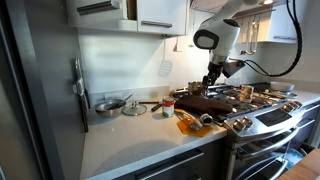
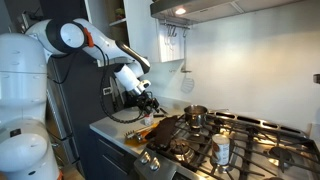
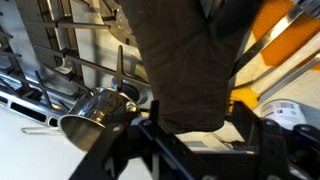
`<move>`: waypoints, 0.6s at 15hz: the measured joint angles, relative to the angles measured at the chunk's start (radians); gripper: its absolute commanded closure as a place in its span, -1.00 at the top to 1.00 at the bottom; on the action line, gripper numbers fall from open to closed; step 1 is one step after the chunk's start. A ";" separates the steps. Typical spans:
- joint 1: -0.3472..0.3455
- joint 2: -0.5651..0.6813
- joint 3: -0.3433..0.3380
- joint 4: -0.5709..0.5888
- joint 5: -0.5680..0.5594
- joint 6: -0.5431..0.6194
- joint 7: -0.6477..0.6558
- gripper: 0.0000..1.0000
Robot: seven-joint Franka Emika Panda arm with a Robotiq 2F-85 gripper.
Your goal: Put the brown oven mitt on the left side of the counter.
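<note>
The robot's open gripper hangs high over the brown oven mitt's end [image 3: 192, 122], so it should move back toward the stove and go down around the mitt's stove-side edge [image 3: 154, 92] before it closes.
The brown oven mitt [image 1: 200, 101] lies across the seam between the counter [image 1: 130, 142] and the stove, beside a bright orange item [image 1: 190, 122]. In the wrist view the mitt [image 3: 180, 60] fills the middle, and its near end sits well below the two dark fingers. My gripper [image 3: 205, 130] is open, with both fingers well above the mitt. In both exterior views the gripper [image 1: 210, 80] [image 2: 148, 106] hangs well above the mitt at the stove's edge. The mitt is visible below the gripper in an exterior view.
A small pan and a lid sit on the counter near the wall. The steel gas stove [image 1: 262, 104] [image 2: 235, 140] holds a pot [image 2: 195, 115] and a white-labelled can [image 2: 221, 150]. A steel saucepan [image 3: 95, 112] is close to the fingers. A fridge side [image 1: 40, 100] bounds the counter.
</note>
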 measured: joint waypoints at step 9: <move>-0.605 0.308 0.587 0.314 -0.261 0.253 0.000 1.00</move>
